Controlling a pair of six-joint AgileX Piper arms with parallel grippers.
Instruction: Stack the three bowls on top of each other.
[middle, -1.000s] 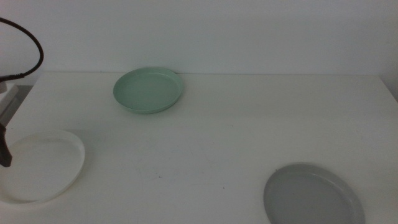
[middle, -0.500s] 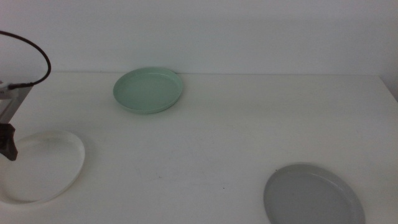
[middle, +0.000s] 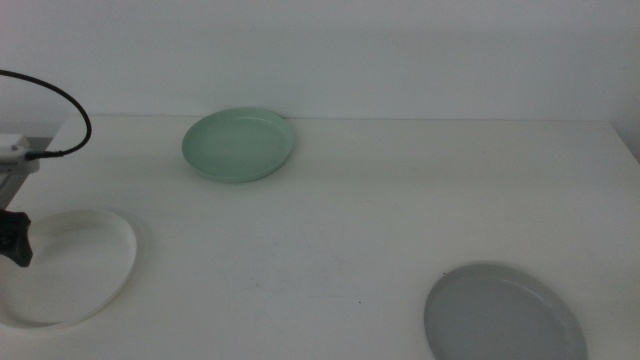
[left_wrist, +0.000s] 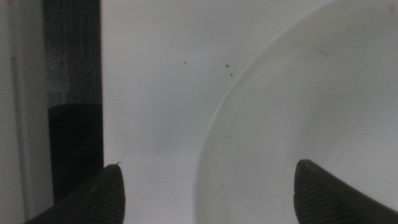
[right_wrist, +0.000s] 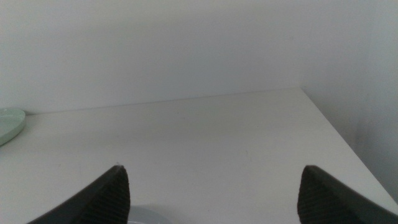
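The mint green bowl (middle: 238, 145) should fit snugly inside the white bowl when I lower it in, with just a thin white edge showing, because their round rims (middle: 134, 248) match.
The white bowl (middle: 75, 265) lies at the table's near left, the mint green bowl (middle: 238, 145) at the far centre-left and the grey bowl (middle: 503, 318) at the near right, all apart. My left gripper (middle: 16, 240) hovers at the white bowl's left rim. In the left wrist view the left gripper (left_wrist: 211, 186) is open: one jaw is over bare table, the other over the white bowl (left_wrist: 298, 106). The right gripper (right_wrist: 211, 193) is open, out of the middle view. It looks over a sliver of the grey bowl (right_wrist: 148, 218) and the mint green bowl's edge (right_wrist: 9, 124).
The white table (middle: 400, 210) ends at a pale wall behind. Its left edge, with a dark drop beyond (left_wrist: 71, 93), runs close beside the left gripper. A black cable (middle: 60, 110) loops above the left arm. The table's right edge (right_wrist: 348, 149) shows in the right wrist view.
The left gripper has shifted a little to the right, further over the white bowl's rim, and its cable loop has swung right. The bowls have not moved.
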